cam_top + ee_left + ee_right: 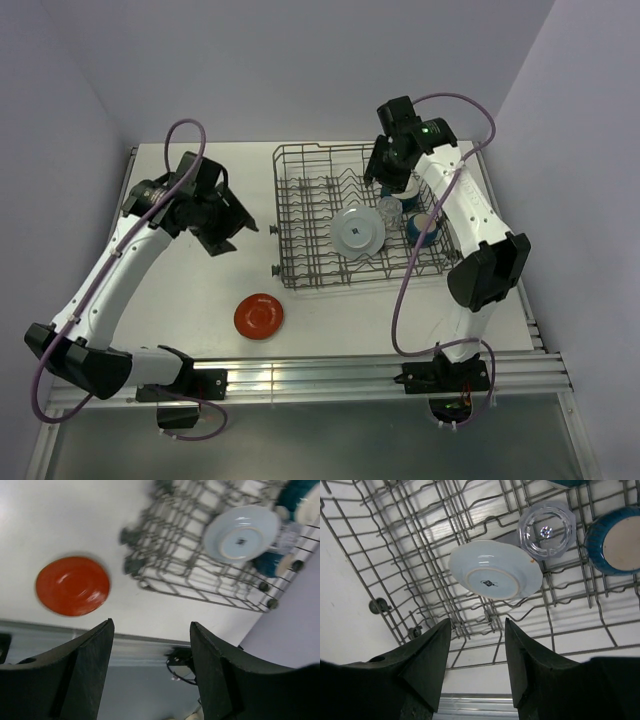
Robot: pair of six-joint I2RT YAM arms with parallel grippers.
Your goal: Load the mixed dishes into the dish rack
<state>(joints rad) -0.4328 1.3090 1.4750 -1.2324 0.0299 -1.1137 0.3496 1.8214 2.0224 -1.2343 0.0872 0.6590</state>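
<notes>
The pale blue-grey plate (357, 232) is leaning crooked across the dish rack's pegs, so the robot's left gripper should grab the blue-grey plate's rim (343, 213) and lift that plate before loading the red-orange plate.
The dish rack (310, 215) stands right of the table's centre. In it a pale blue-grey plate (357, 233) leans on the tines, underside up, with a clear glass tumbler (389, 209) and a cream bowl with a dark outside (425, 228) to its right. A dark blue piece (568, 482) shows only at the frame's top edge. The red-orange plate (259, 316) lies on the table in front of the rack's left corner. My left gripper (232, 228) is open and empty, left of the rack. My right gripper (385, 175) is open and empty above the rack's back right.
The right wrist view shows the plate (495, 570), tumbler (546, 532) and bowl (618, 540) below its open fingers. The left wrist view shows the red-orange plate (72, 585) and the rack (175, 565). A metal rail (330, 375) runs along the near edge. Walls stand close on both sides.
</notes>
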